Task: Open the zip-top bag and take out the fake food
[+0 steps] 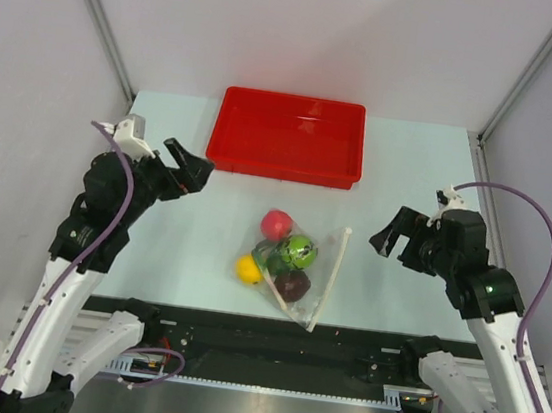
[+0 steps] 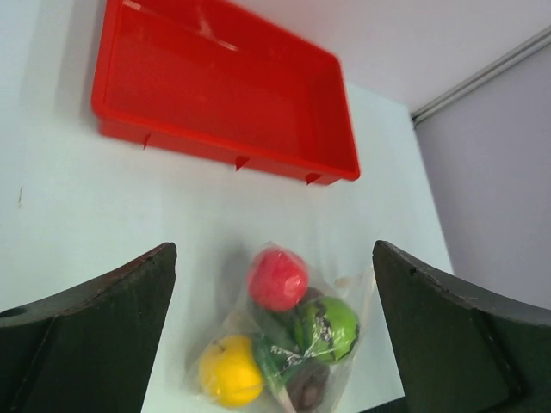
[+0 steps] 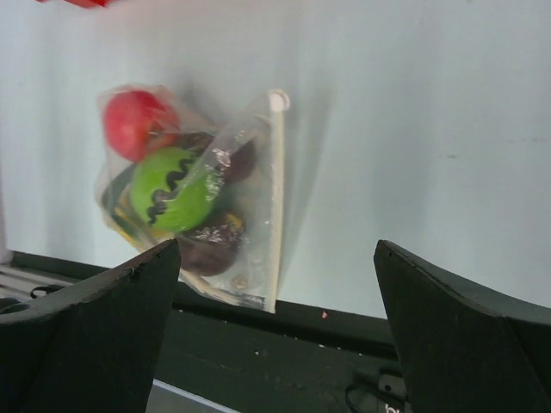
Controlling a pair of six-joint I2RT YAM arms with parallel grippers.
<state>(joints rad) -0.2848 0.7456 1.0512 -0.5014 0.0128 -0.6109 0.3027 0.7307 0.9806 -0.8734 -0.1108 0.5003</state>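
A round whitish slider is at the far end of the zip. The zip-top bag will come unzipped when I pull the slider along the zip.
The clear zip-top bag lies flat near the table's front edge, its whitish zip strip along its right side. Inside it are the fake food: a red ball, a green ball, a yellow ball and a dark maroon piece. The bag also shows in the left wrist view and the right wrist view. My left gripper is open and empty, up and left of the bag. My right gripper is open and empty, to the bag's right.
A red rectangular tray stands at the back middle of the table, seen also in the left wrist view. The black rail of the arm bases runs just in front of the bag.
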